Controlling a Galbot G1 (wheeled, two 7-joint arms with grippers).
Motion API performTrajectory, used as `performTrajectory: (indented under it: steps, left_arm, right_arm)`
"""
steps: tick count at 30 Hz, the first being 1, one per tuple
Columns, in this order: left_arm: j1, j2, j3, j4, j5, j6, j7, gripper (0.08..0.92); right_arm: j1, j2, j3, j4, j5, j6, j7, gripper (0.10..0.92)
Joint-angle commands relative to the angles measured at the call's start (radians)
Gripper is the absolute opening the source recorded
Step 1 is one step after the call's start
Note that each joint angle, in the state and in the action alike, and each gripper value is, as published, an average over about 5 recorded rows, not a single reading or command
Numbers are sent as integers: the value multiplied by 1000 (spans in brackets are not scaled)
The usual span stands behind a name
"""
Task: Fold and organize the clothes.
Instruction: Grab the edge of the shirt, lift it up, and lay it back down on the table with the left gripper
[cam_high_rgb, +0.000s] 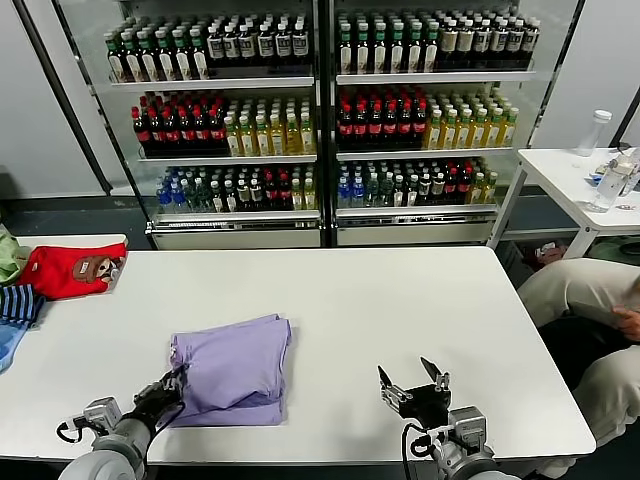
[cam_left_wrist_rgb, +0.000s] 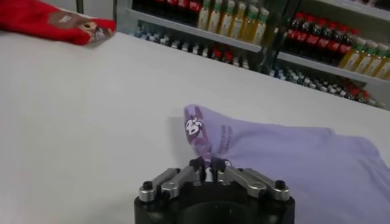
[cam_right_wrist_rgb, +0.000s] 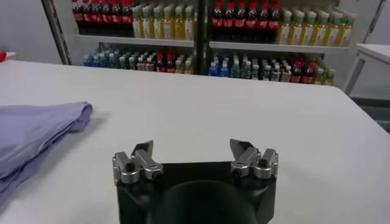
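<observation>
I should swing the pinched edge toward the T-shirt's opposite edge (cam_high_rgb: 284, 370) with my left gripper to turn the print up, because the lavender T-shirt's cartoon print (cam_left_wrist_rgb: 194, 126) faces down at that pinched edge.
The lavender T-shirt (cam_high_rgb: 235, 368) lies folded into a rough rectangle on the white table (cam_high_rgb: 380, 310), left of centre near the front edge. My left gripper (cam_high_rgb: 176, 381) is shut on its left edge, partway along; in the left wrist view a pinched flap with a small dark cartoon print (cam_left_wrist_rgb: 195, 126) rises from between the closed fingers (cam_left_wrist_rgb: 206, 163). My right gripper (cam_high_rgb: 413, 376) is open and empty, low over the table to the right of the shirt. The shirt's edge shows in the right wrist view (cam_right_wrist_rgb: 36, 131).
A red garment (cam_high_rgb: 72, 268), a striped one (cam_high_rgb: 20, 303) and a green one (cam_high_rgb: 8, 255) lie at the table's far left. A drinks cooler (cam_high_rgb: 320, 120) stands behind. A seated person (cam_high_rgb: 590, 310) is at the right, beside a small table with bottles (cam_high_rgb: 605, 180).
</observation>
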Motion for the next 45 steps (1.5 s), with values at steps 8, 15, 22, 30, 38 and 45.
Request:
performTrajectory:
  steps: [8, 15, 22, 30, 38, 45]
  left_arm:
    - [110, 348, -611, -122, -232, 42, 50, 105]
    - [93, 381, -462, -185, -164, 42, 61, 105]
    - [6, 29, 255, -335, 239, 39, 87, 105]
    - [-89, -178, 572, -260, 423, 32, 113, 105]
    - [-252, -247, 490, -194, 432, -40, 43, 167]
    - [-259, -12, 186, -278, 405, -106, 25, 353]
  right_arm:
    - [7, -1, 4, -6, 2, 1, -4, 823]
    - [10, 3, 4, -13, 3, 4, -8, 823]
    - [-15, -5, 30, -5, 4, 5, -11, 823]
    - [-32, -3, 43, 5, 2, 5, -9, 823]
    - [-24, -13, 38, 16, 1, 0, -8, 823]
    - [11, -49, 90, -12, 26, 0, -29, 823]
